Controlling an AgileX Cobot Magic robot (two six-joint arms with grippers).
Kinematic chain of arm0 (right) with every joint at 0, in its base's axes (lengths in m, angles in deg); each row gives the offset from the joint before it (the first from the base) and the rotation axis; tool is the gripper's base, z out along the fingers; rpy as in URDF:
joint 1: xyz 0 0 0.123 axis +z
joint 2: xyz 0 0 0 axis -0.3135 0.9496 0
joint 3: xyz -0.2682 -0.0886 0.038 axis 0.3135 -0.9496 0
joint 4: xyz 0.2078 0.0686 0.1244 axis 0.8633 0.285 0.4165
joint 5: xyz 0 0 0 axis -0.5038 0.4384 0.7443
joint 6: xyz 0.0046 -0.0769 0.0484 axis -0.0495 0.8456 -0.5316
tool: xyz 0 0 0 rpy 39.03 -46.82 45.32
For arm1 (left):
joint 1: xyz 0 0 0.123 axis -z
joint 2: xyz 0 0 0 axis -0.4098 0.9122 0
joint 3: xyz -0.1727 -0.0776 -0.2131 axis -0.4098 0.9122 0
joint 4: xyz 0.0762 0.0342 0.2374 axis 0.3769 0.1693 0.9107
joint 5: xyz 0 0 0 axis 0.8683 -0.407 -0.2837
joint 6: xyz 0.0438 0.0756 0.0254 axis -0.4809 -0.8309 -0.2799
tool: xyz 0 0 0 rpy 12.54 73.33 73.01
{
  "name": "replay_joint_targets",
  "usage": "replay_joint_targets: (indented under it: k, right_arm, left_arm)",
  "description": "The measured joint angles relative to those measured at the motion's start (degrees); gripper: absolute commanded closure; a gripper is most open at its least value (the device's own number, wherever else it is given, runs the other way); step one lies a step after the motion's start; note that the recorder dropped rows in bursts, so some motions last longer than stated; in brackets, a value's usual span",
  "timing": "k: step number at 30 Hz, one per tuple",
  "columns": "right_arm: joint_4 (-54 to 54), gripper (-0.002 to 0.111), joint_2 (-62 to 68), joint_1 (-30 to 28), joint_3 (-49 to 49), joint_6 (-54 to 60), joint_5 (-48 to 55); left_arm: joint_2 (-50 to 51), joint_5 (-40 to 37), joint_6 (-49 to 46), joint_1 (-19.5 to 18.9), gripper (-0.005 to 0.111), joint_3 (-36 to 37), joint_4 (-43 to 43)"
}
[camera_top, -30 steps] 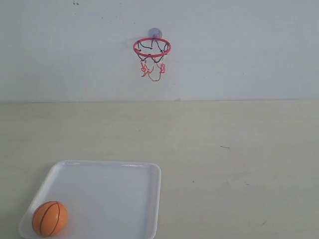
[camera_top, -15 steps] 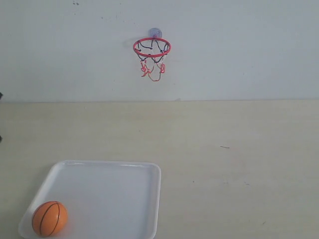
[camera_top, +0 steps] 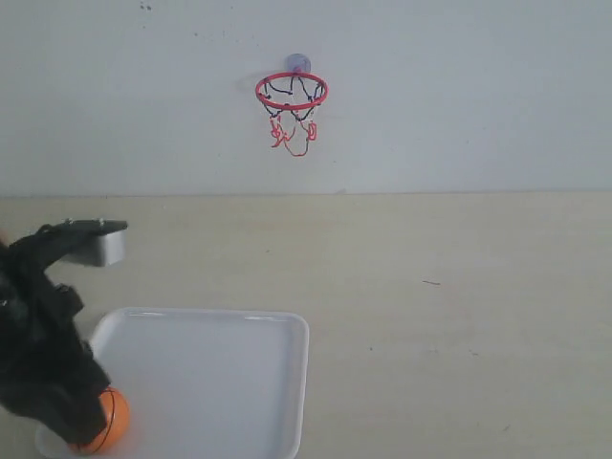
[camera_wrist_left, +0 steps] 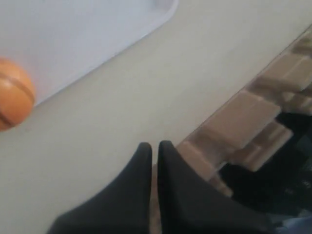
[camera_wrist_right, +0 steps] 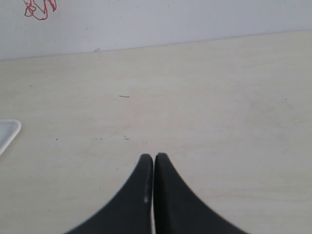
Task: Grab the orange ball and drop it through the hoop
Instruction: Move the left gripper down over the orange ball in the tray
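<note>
The robot's left gripper is closed and aims past the white tray's edge (camera_wrist_left: 105, 63), so it needs to open and swing back over the orange ball (camera_top: 115, 418) before it closes.
The orange ball (camera_top: 114, 422) lies in the near left corner of the white tray (camera_top: 215, 378), half covered by my left arm (camera_top: 43, 354), which hangs over that corner. In the left wrist view the orange ball (camera_wrist_left: 12, 95) sits off to one side of my left gripper (camera_wrist_left: 154, 145), which is shut on nothing and hovers over bare table beside the tray (camera_wrist_left: 73, 34). The hoop (camera_top: 292, 91) is stuck high on the back wall, red ring level, net hanging. My right gripper (camera_wrist_right: 154, 157) is shut and empty above bare table; the net's tip (camera_wrist_right: 39, 9) shows at the frame's edge.
The table's edge (camera_wrist_left: 234, 107) runs close to my left fingertips, with the floor below it. A corner of the tray (camera_wrist_right: 7, 131) shows in the right wrist view. The right arm is out of the exterior view.
My left arm has come into the exterior view from the left edge and now stands over the tray's near left corner, partly covering the ball. Ball, tray and hoop have not moved.
</note>
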Motion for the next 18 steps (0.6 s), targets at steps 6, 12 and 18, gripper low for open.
replay_joint_targets:
  k: [6, 12, 18]
  right_arm:
    - [0.00, 0.109, 0.00, 0.00, 0.00, 0.00, 0.00]
    - [0.00, 0.109, 0.00, 0.00, 0.00, 0.00, 0.00]
    - [0.00, 0.109, 0.00, 0.00, 0.00, 0.00, 0.00]
  left_arm:
    - [-7.70, 18.65, 11.55, 1.16, 0.102, 7.96, 19.97]
    - [-8.41, 32.01, 17.71, 1.19, 0.072, 8.12, 19.49]
    - [-5.75, 32.59, 18.38, 1.19, 0.036, 8.22, 19.16]
